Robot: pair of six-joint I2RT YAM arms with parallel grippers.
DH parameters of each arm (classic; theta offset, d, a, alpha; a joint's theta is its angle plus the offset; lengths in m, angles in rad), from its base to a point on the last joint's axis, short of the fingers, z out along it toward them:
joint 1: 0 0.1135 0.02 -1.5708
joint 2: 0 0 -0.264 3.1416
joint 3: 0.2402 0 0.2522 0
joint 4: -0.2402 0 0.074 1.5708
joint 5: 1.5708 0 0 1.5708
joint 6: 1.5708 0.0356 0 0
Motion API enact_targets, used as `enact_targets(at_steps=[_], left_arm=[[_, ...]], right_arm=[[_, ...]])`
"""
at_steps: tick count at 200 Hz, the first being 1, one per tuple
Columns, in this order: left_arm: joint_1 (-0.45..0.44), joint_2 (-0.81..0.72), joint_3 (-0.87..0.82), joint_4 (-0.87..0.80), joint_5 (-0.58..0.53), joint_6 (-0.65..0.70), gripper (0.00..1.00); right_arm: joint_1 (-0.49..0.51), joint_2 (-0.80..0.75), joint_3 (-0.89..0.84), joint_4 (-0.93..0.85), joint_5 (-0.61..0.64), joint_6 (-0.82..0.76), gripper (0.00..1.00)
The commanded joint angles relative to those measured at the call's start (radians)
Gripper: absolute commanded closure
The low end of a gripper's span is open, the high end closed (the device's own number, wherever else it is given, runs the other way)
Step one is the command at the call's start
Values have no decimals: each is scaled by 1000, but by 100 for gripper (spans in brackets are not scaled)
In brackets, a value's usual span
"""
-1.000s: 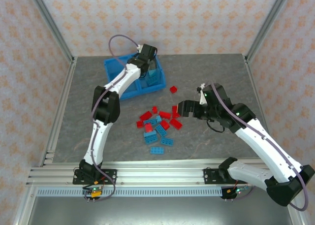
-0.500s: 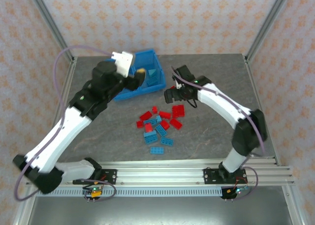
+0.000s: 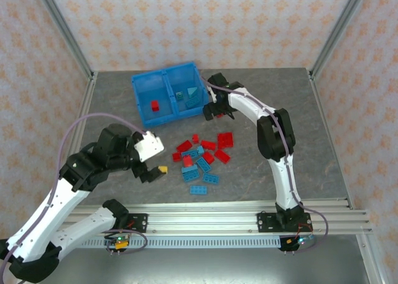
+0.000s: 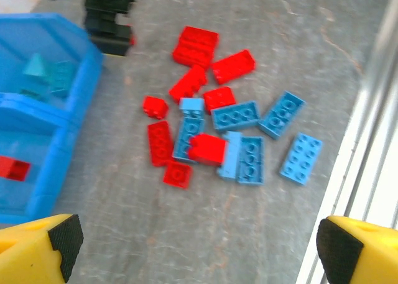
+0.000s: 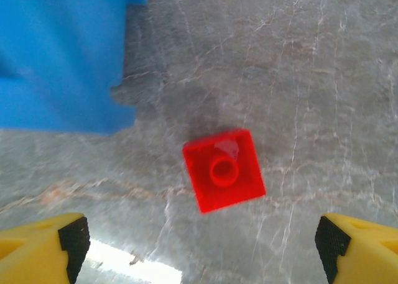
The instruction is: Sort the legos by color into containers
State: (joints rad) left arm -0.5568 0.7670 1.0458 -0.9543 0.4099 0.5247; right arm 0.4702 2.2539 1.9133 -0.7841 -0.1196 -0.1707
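Observation:
My left gripper should move back from the pile first, because the single red brick [image 5: 224, 171] under my right gripper has to go across to the bin's red compartment [image 3: 150, 92].
The legos lie as a loose pile of red and light blue bricks [image 3: 200, 156] in the middle of the table, seen closer in the left wrist view as the pile [image 4: 227, 132]. The containers are the two compartments of a blue bin [image 3: 142, 80]: a red brick [image 3: 155, 105] lies in the left one, blue bricks [image 3: 189, 96] in the right one. My left gripper [image 3: 155, 172] hovers open to the left of the pile, holding nothing [image 4: 199, 250]. My right gripper [image 3: 217, 113] stands open beside the bin's right corner, above a single upside-down red brick [image 5: 224, 169] on the table.
The bin's outer corner [image 5: 62, 60] is close to the left of the single red brick. The aluminium rail [image 3: 205, 219] runs along the table's near edge, and frame posts stand at the back corners. Bare grey tabletop lies right of the pile.
My left arm swung away from the bin to the near left and its gripper opened wide. My right arm moved from the pile's right side up to the bin's right corner.

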Motion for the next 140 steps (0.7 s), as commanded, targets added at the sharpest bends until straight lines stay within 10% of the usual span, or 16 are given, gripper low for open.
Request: enact_targets(at_steps=[1,88,140], left_arm=[[-5,-52,-46,-52,128,50,0],[-5,-101,-136,24,220,152,0],[-5,-148,-163,105,176,97,0]], right_arm=[[-34,52,79,-50,-3,-75,7],[-55,157,147,-78,-113,-96,54],[-54,-98,-32,22,-99,-16,72]])
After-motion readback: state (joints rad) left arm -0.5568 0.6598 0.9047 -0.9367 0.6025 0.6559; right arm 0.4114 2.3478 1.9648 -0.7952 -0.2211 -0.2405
